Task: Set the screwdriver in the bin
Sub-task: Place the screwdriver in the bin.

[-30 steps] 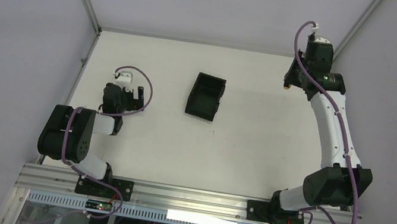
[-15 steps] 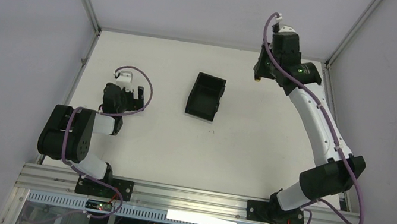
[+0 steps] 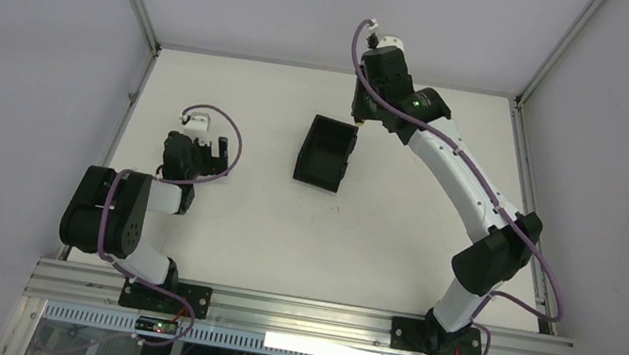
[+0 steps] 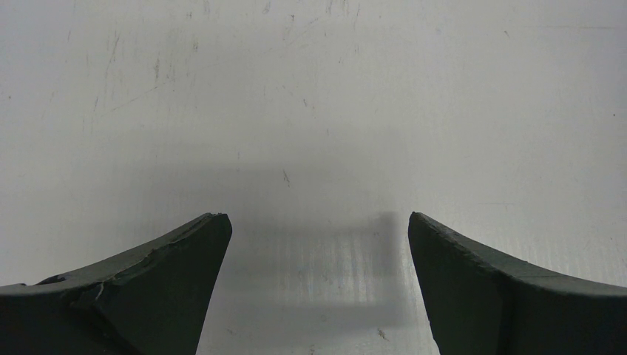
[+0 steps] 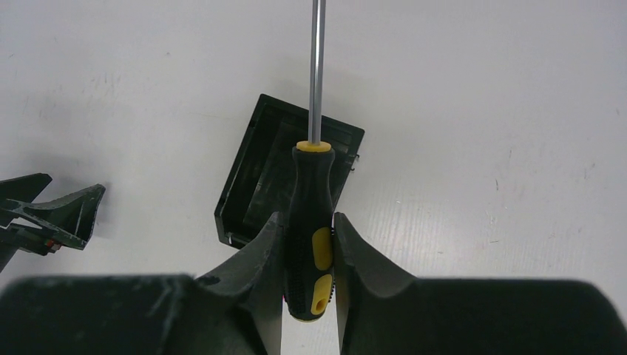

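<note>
The screwdriver's shaft [image 5: 316, 74] runs roughly along the black bin's long side, so I should keep lowering my right gripper into the empty bin [image 3: 324, 155] and release the screwdriver there.
My right gripper [image 3: 361, 114] is shut on the screwdriver [image 3: 358, 121] and holds it in the air just beyond the far right corner of the black bin [image 3: 326, 153]. In the right wrist view the fingers [image 5: 307, 225] clamp the black and yellow handle [image 5: 310, 200]. The thin shaft [image 5: 316, 66] points away, and the bin [image 5: 251, 181] lies below it on the white table. My left gripper [image 3: 218, 148] rests low at the left, open and empty. In the left wrist view its jaws [image 4: 319, 222] stand wide apart over bare table.
The white table [image 3: 398, 229] is bounded by grey walls and metal frame posts at the back and sides. The left arm's gripper also shows at the left edge of the right wrist view [image 5: 63, 214], left of the bin.
My right arm has swung left from the far right corner of the table to the bin, carrying the screwdriver. The left arm has not moved.
</note>
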### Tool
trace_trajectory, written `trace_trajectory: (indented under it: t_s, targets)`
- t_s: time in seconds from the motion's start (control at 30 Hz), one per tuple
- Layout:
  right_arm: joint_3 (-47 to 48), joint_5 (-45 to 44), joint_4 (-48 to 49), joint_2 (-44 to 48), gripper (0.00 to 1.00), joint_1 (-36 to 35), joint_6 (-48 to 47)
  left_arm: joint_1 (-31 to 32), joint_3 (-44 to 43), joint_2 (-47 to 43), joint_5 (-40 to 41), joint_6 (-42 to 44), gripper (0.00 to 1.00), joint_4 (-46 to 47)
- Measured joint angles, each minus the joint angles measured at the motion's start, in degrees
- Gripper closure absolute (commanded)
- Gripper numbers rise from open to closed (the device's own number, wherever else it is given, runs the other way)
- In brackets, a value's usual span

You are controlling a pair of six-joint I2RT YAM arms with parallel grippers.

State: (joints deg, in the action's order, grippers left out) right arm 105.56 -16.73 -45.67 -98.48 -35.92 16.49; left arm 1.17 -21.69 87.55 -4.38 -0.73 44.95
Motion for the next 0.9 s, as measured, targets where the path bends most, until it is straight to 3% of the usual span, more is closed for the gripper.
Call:
trace_trajectory:
  t_s: [0.53,0.9]
  targets:
    - [3.1,-5.0,5.2,-7.4,0.91,-6.2,1.5,0.0,0.0,0.0,0.0,0.0,0.01,0.0]
    - [-8.5,-4.6,13.0,-8.3,0.91,-6.3,2.8,0.0,0.0,0.0,0.0,0.0,0.01,0.0]
